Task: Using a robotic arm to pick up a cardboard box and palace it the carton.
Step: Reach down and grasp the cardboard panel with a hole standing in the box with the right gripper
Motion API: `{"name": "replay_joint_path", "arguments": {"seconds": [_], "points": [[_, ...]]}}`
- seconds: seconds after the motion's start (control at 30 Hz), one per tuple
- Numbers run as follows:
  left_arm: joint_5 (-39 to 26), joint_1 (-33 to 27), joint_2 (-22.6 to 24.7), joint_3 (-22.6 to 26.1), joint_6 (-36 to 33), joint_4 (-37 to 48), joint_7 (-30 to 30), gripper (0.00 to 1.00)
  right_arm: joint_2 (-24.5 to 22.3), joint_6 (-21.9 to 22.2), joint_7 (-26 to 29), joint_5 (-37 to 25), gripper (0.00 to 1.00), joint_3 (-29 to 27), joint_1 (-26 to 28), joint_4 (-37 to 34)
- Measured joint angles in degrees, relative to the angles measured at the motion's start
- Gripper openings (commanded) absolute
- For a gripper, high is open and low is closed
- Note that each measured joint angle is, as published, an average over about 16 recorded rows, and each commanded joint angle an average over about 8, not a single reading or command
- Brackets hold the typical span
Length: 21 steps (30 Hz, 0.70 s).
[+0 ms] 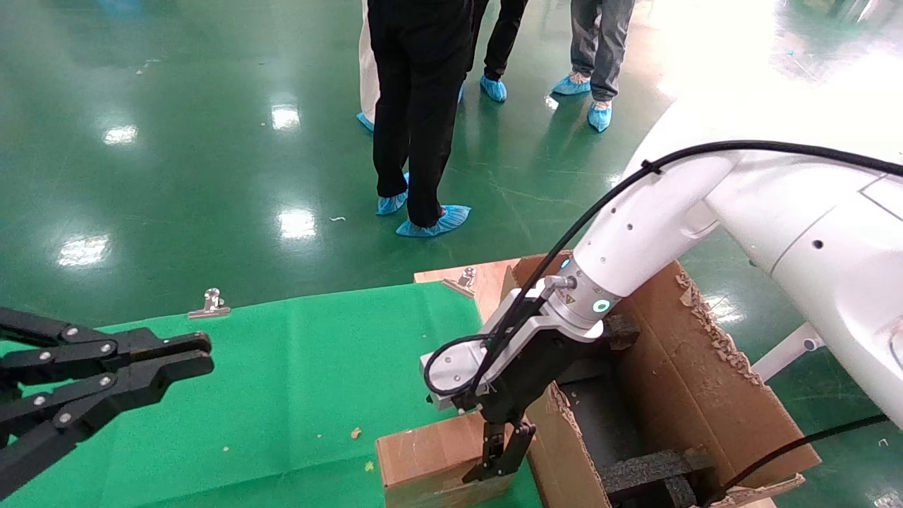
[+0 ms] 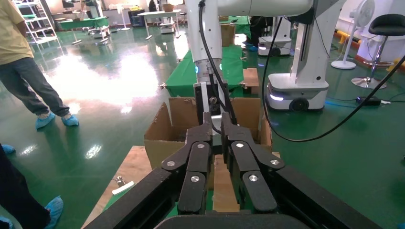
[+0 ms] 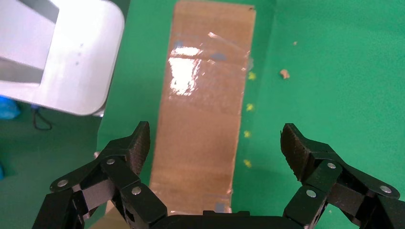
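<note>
A deep gap is open between the carton's black foam blocks, so the cardboard box will go down below the carton's rim when the robot lowers it.
The small flat cardboard box with clear tape lies on the green cloth at the table's front edge, just left of the carton. The carton is large, with ragged flaps and black foam inside. My right gripper, on the white robotic arm, points down right over the box's right end. In the right wrist view it is open, its fingers spread wider than the cardboard box below them. My left gripper hangs shut over the cloth at the left, holding nothing; in its own view it faces the carton.
The green cloth covers the table, with metal clips at its far edge. Bare wood board shows beside the carton. Several people in blue shoe covers stand on the green floor beyond. A white robot base stands behind the carton.
</note>
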<state>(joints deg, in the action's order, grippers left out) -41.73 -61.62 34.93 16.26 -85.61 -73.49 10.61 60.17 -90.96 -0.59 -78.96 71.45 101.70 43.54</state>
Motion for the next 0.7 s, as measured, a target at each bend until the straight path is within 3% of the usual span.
{"name": "replay_joint_path", "arguments": {"seconds": [0.13,0.2,0.7], "points": [[0.01,0.0,-0.01,0.0,0.01,0.01,-0.01,1.0,0.65,0.01,-0.8,0.65,0.19,1.82,0.7,-0.68],[0.01,0.0,-0.01,0.01,0.01,0.01,-0.01,1.0,0.86,0.01,-1.08,0.9,0.02,2.46,0.95,-0.89],[0.03,0.01,-0.02,0.01,0.02,0.02,-0.01,1.0,0.95,0.05,-1.3,1.23,0.0,2.81,1.09,-0.98]]}}
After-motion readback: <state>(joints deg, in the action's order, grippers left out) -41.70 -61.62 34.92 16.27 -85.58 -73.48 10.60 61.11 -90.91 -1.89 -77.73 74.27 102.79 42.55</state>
